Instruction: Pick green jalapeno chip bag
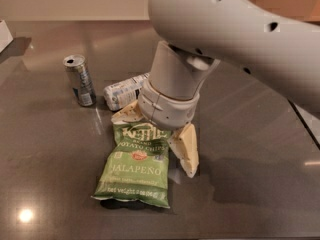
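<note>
My gripper's open fingers are on both sides of the green jalapeno chip bag's top edge (128, 127) beside the white can. I should move over to the bag's middle (138, 157) before I close them.
The green jalapeno chip bag (135, 169) lies flat on the dark table, label up, top edge toward the back. My gripper (156, 133) hangs from the big white arm, right over the bag's top edge. It is open. One cream finger (186, 150) stands by the bag's upper right side and the other (126, 115) shows at the bag's upper left corner. The jaws straddle the top of the bag and are not closed on it. The wrist hides part of the bag's top.
A silver can (80, 80) stands upright at the back left. A white can (122, 91) lies on its side just behind the bag, close to the left finger. The dark table (250, 174) stretches to the right. A white object (4, 34) sits at the far left edge.
</note>
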You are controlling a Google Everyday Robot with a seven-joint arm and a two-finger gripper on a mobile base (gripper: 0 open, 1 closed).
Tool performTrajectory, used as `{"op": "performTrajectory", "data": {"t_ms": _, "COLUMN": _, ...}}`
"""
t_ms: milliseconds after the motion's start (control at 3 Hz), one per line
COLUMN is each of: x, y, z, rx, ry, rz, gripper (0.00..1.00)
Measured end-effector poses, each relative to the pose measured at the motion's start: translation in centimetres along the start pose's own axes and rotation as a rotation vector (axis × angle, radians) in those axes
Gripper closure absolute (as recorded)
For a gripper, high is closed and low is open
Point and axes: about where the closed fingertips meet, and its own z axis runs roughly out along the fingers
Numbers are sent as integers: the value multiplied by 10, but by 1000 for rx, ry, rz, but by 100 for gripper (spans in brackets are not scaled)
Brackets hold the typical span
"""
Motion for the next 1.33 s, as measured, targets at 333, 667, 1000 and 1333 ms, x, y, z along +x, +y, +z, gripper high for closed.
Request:
{"op": "performTrajectory", "data": {"t_ms": 333, "x": -5, "y": -5, "z": 21, "rx": -50, "ry": 67, "rz": -68, "gripper": 0}}
{"op": "performTrajectory", "data": {"t_ms": 667, "x": -7, "y": -8, "z": 43, "rx": -107, "ry": 135, "rz": -124, "gripper": 5}}
{"op": "performTrajectory", "data": {"t_ms": 1000, "x": -9, "y": -8, "z": 51, "rx": -128, "ry": 153, "rz": -135, "gripper": 28}}
{"op": "performTrajectory", "data": {"t_ms": 1333, "x": -7, "y": -14, "z": 42, "rx": -122, "ry": 159, "rz": -131, "gripper": 52}}
